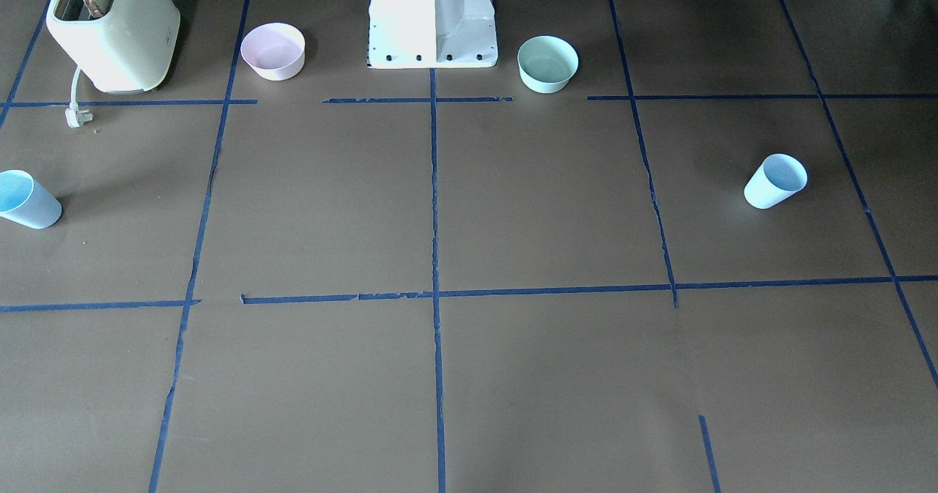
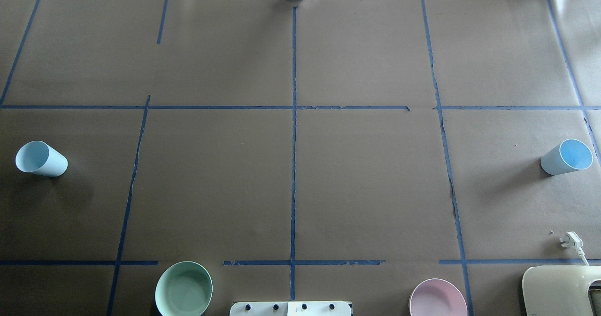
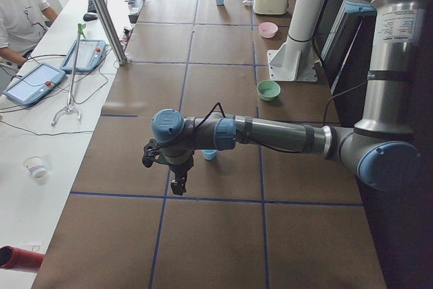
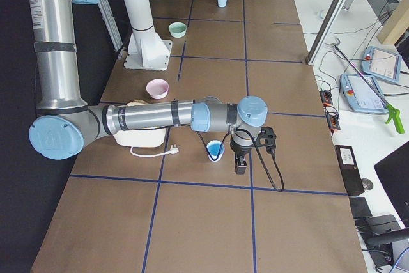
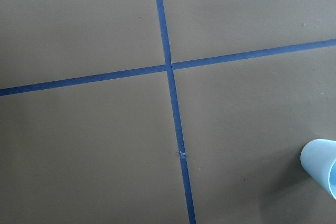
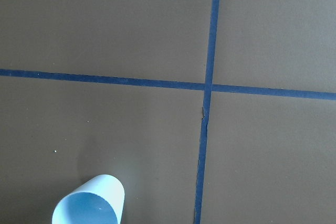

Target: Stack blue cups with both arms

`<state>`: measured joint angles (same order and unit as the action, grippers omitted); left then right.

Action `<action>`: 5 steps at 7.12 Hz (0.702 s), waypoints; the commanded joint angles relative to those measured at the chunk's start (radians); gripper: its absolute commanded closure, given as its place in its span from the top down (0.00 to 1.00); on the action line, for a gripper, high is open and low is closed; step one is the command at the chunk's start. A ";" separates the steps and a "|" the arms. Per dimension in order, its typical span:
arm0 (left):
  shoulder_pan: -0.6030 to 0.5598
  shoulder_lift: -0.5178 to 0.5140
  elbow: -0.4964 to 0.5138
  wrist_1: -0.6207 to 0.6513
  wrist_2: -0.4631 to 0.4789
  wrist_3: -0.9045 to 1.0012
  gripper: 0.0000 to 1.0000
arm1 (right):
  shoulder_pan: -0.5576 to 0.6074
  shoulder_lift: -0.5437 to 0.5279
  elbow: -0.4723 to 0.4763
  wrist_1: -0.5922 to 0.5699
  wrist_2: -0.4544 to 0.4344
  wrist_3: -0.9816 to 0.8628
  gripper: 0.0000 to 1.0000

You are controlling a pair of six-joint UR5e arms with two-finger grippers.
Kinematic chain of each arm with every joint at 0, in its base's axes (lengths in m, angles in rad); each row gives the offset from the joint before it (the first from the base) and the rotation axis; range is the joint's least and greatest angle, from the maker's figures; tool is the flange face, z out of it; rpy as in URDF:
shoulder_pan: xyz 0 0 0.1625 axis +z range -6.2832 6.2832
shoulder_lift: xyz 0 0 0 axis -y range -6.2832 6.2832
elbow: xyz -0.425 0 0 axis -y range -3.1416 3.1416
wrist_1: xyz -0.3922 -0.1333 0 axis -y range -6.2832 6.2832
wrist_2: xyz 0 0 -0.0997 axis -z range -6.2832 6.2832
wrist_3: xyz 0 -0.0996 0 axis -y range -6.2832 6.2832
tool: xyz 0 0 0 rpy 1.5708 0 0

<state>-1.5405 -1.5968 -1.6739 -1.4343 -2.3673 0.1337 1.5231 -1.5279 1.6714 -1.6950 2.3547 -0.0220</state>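
Observation:
I keep moving my left gripper toward the near pale blue cup [image 1: 766, 190], which is upright with a clear way to its open rim [image 1: 785, 172], and close there.
Two pale blue cups stand upright at opposite ends of the table. One is at the left end [image 2: 41, 159], also in the front view [image 1: 774, 182] and at the left wrist view's edge [image 5: 320, 163]. The other is at the right end [image 2: 566, 158], also in the front view [image 1: 26, 200] and the right wrist view [image 6: 92, 203]. My left gripper [image 3: 177, 184] hangs above the table beside the near cup [image 3: 210, 155]. My right gripper [image 4: 240, 167] hangs beside its near cup [image 4: 215, 150]. Both show only in side views, so I cannot tell whether they are open or shut.
A mint-green bowl [image 2: 183, 289] and a pink bowl [image 2: 437, 299] flank the white pedestal base [image 2: 291, 308]. A cream toaster [image 2: 563, 290] with a loose plug [image 2: 572, 240] stands at the near right. An operator [image 3: 20, 15] sits at the far side.

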 commanded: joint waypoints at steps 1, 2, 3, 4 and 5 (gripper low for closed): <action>0.132 0.003 -0.020 -0.149 0.008 -0.288 1.00 | -0.006 0.000 0.001 0.000 0.002 0.007 1.00; 0.188 0.039 -0.020 -0.272 0.008 -0.410 1.00 | -0.006 0.000 0.001 0.000 0.003 0.005 1.00; 0.241 0.067 -0.018 -0.375 0.008 -0.513 1.00 | -0.018 0.000 0.001 0.002 0.015 0.007 1.00; 0.308 0.069 -0.017 -0.427 0.008 -0.643 1.00 | -0.030 0.000 0.001 0.002 0.032 0.007 1.00; 0.341 0.083 -0.018 -0.473 0.008 -0.685 1.00 | -0.037 0.000 0.001 0.003 0.032 0.004 1.00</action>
<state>-1.2545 -1.5293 -1.6915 -1.8395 -2.3594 -0.4598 1.4965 -1.5279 1.6720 -1.6933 2.3798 -0.0162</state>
